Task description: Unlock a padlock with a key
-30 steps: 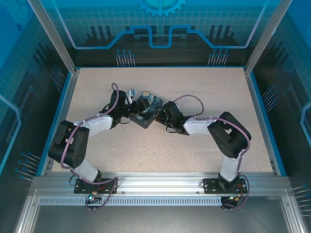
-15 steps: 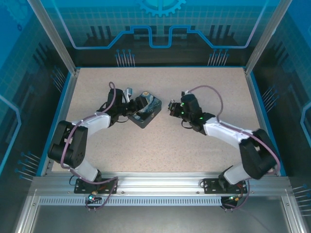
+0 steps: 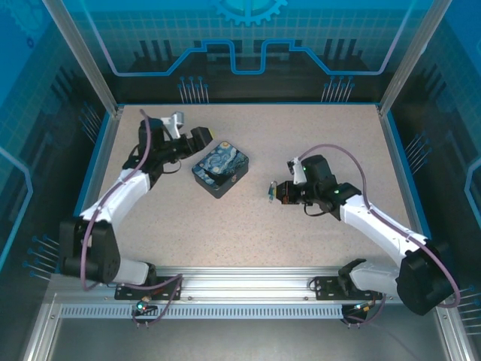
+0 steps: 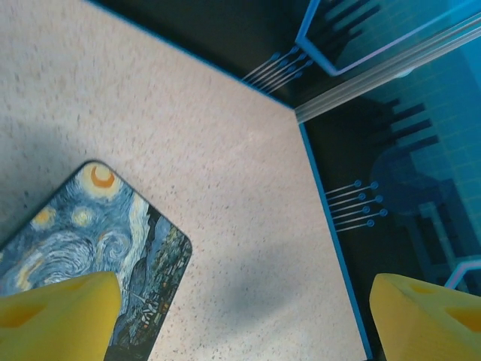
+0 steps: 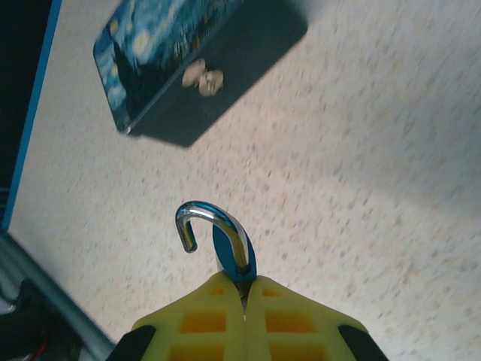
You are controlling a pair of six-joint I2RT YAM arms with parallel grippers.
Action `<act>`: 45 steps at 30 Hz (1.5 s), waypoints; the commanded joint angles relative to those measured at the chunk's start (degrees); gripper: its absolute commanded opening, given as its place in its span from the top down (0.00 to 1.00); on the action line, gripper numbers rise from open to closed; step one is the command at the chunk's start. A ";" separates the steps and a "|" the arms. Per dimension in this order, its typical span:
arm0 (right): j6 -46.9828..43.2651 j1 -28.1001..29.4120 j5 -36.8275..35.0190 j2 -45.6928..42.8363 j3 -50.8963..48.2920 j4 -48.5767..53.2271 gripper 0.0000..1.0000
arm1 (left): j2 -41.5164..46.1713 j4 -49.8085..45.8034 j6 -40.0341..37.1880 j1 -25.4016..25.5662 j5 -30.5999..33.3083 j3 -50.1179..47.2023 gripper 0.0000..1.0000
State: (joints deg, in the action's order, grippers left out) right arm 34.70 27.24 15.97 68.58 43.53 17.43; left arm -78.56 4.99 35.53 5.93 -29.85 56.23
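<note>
The shackle's end [image 5: 189,246] is free of the blue padlock's body, so my right gripper should keep lowering the blue padlock and let go once it rests on the clear tabletop [image 3: 264,213].
My right gripper [image 5: 244,282] is shut on the small blue padlock [image 5: 231,252], which sticks out past the yellow fingertips. Its silvery shackle [image 5: 207,214] stands swung open like a hook, one end free. In the top view the padlock [image 3: 270,192] hangs at the tip of the right gripper [image 3: 276,192], to the right of the starry-night box [image 3: 220,171] and apart from it. My left gripper [image 3: 201,139] hovers up and left of the box, open, with nothing between its yellow fingers [image 4: 60,312]. The key is hidden.
The painted box [image 5: 165,53] lies mid-table with a small pale latch [image 5: 203,79] on its dark side wall. Its lid [image 4: 90,226] sits well below the left fingers, off to their front right. A blue rim [image 3: 398,180] and glass walls bound the speckled table.
The right arm has pulled away from the box to the right, carrying the padlock. The left arm has drawn back up and left off the box, its jaws opening wider.
</note>
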 commanded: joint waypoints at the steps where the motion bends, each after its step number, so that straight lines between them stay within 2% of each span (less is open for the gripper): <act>1: 4.20 -0.63 8.47 1.71 -4.22 -1.95 0.96 | 5.95 -3.24 -2.76 -1.81 -0.44 -3.46 0.11; 4: 6.33 -0.61 10.99 6.48 -6.03 -6.10 0.96 | 10.87 -3.14 -2.53 -2.62 1.27 -7.59 0.08; 8: 5.67 -0.61 12.63 14.15 -3.94 -6.48 0.96 | 15.70 -4.86 -3.49 -3.55 3.23 -11.18 0.06; 17: 2.94 -2.04 13.99 25.93 1.84 -4.95 0.95 | 18.95 -10.23 -5.43 -5.23 3.86 -13.07 0.04; 21: 1.21 -2.16 12.59 28.02 3.30 -3.55 0.89 | 20.10 -11.22 -5.97 -5.83 4.52 -13.17 0.03; 24: -0.91 -2.18 11.07 28.39 4.35 -2.08 0.76 | 20.69 -12.03 -6.36 -6.10 4.91 -12.93 0.03; 28: -3.38 -2.74 7.02 25.31 5.40 0.51 0.58 | 21.39 -13.56 -7.09 -6.93 5.65 -12.14 0.01; 35: -10.02 -6.50 -0.69 14.29 8.85 8.03 0.42 | 23.90 -14.40 -6.71 -9.81 9.36 -11.83 0.01; 38: -12.97 -8.44 -6.75 8.92 9.97 10.39 0.38 | 25.55 -15.50 -6.63 -10.82 17.11 -12.57 0.01; 41: -15.40 -11.13 -12.99 4.12 9.50 10.29 0.30 | 27.49 -15.02 -7.29 -11.21 28.06 -14.85 0.01; 45: -18.00 -15.64 -19.98 -1.99 5.49 5.15 0.12 | 30.31 -5.93 -13.21 -11.21 37.06 -22.50 0.01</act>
State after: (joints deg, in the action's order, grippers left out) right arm 20.60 14.24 4.01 69.45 51.99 23.68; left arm -49.65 -5.89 27.38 -4.67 -3.29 38.15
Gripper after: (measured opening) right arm 0.842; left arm 0.988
